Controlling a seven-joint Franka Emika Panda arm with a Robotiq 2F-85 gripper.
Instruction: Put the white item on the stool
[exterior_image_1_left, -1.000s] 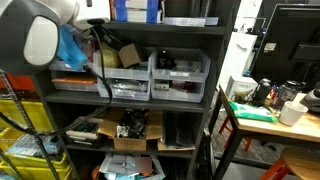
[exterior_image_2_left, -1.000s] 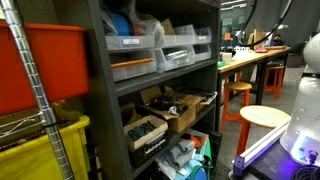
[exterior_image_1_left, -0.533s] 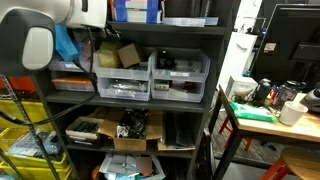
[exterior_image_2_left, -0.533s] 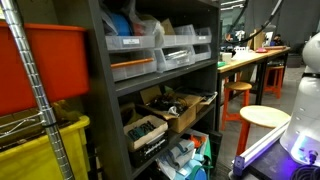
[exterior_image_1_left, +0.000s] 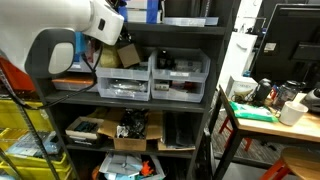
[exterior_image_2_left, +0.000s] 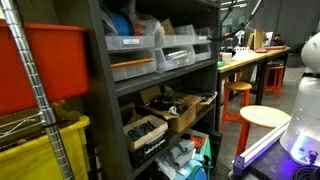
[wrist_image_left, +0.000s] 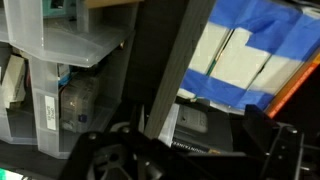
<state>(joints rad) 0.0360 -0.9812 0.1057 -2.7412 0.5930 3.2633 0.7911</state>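
Observation:
The grey shelf edge (wrist_image_left: 180, 65) lies slanted across my open fingers. Next, I rotate my gripper square to the shelf edge and centre it on the slim white item (wrist_image_left: 167, 126) alongside.
In the wrist view my gripper (wrist_image_left: 190, 152) is open, its dark fingers (wrist_image_left: 276, 150) spread low in the picture with nothing between them. It faces the shelf, whose grey post (wrist_image_left: 178, 70) crosses diagonally just ahead. Behind the post at the upper right lies what looks like the white item (wrist_image_left: 236, 62), flat white panels edged in blue. In an exterior view my arm (exterior_image_1_left: 62, 45) covers the shelf's upper left bins. The stool (exterior_image_2_left: 265, 116), with a pale round seat, stands near the robot base (exterior_image_2_left: 308, 100).
Clear plastic bins (exterior_image_1_left: 152, 75) fill the shelf's middle row and cardboard boxes (exterior_image_1_left: 130, 130) sit below. A black box (wrist_image_left: 205, 120) lies under the gripper. A workbench (exterior_image_1_left: 265, 115) with a white cup (exterior_image_1_left: 292, 113) stands beside the shelf. A red stool (exterior_image_2_left: 238, 90) is under the bench.
My arm has swung rightward across the shelf's upper left corner and now partly hides the blue bundle that showed there earlier. The jaws stay open.

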